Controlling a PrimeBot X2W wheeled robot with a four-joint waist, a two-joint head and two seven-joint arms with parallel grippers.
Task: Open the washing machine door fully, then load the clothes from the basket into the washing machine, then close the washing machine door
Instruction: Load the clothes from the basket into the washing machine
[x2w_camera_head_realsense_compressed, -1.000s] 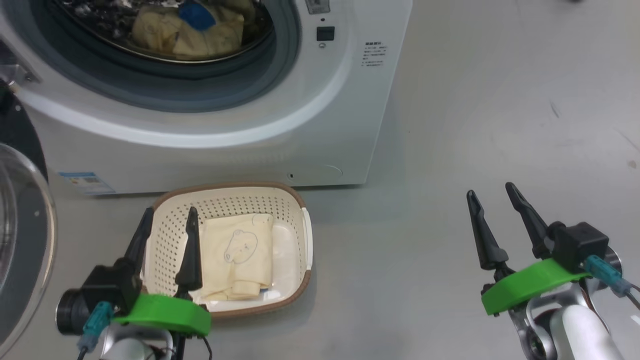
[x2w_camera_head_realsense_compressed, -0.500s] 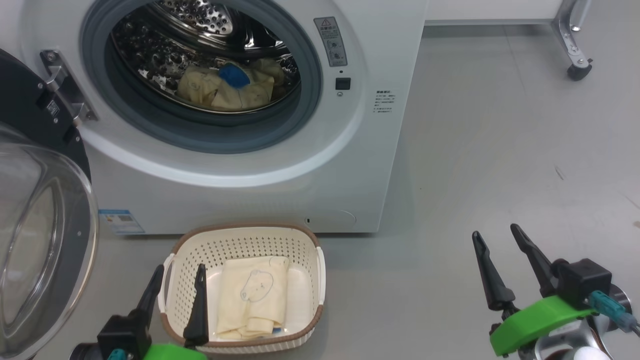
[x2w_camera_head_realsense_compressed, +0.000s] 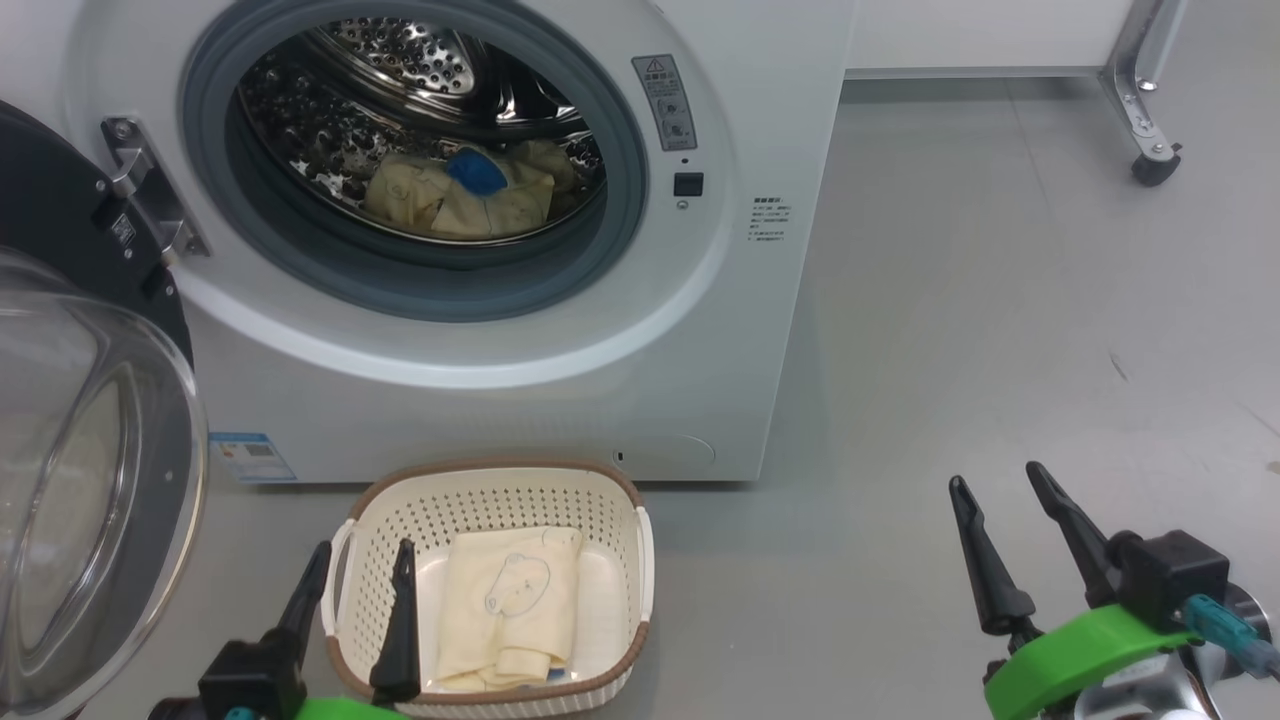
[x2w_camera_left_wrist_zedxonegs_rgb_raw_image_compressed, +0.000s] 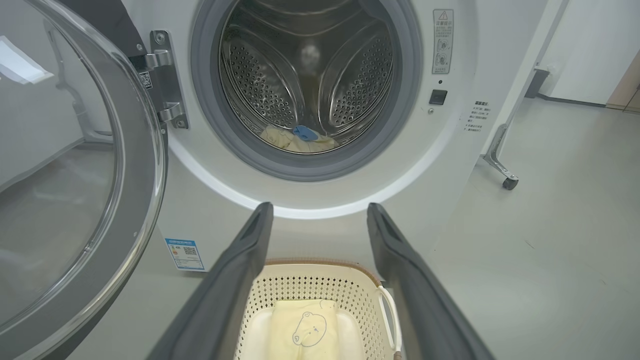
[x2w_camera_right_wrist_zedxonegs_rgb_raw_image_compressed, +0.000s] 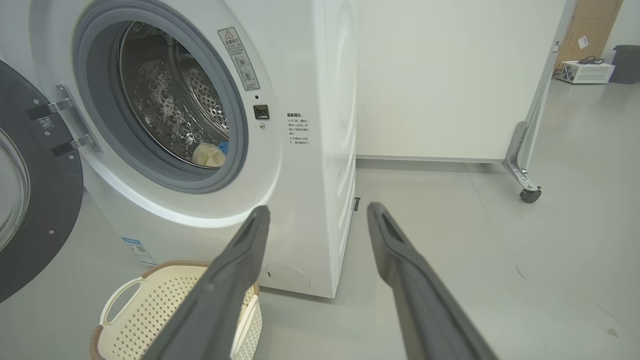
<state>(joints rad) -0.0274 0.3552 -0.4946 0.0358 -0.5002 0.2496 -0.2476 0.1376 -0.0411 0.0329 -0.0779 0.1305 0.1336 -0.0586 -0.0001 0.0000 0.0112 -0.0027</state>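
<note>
I expect the blue cloth (x2w_camera_head_realsense_compressed: 555, 676) peeking out from under the folded yellow garment (x2w_camera_head_realsense_compressed: 510, 600) to come up with the garment when I lift, leaving the basket empty.
The white washing machine (x2w_camera_head_realsense_compressed: 620, 380) stands with its door (x2w_camera_head_realsense_compressed: 90, 500) swung wide open to the left on its metal hinge. Pale yellow clothes with a blue patch (x2w_camera_head_realsense_compressed: 465, 190) lie in the steel drum. On the floor before the washer sits the cream basket (x2w_camera_head_realsense_compressed: 490, 478), holding a folded yellow garment with a bear drawing (x2w_camera_head_realsense_compressed: 510, 610). My left gripper (x2w_camera_head_realsense_compressed: 363, 547) is open over the basket's left side, nothing between its fingers; its wrist view looks past the open left gripper (x2w_camera_left_wrist_zedxonegs_rgb_raw_image_compressed: 320, 206) at the garment (x2w_camera_left_wrist_zedxonegs_rgb_raw_image_compressed: 305, 325). My right gripper (x2w_camera_head_realsense_compressed: 997, 476) is open and empty above bare floor.
A white partition on a metal leg with a castor (x2w_camera_head_realsense_compressed: 1150, 165) stands behind and right of the washer. Grey floor (x2w_camera_head_realsense_compressed: 1000, 330) stretches to the right. The right wrist view shows a dark bin (x2w_camera_right_wrist_zedxonegs_rgb_raw_image_compressed: 627, 62) and a box far back.
The head camera has tilted up, so the washer, basket and grippers sit lower in the picture. Both grippers stay open and the things have not moved.
</note>
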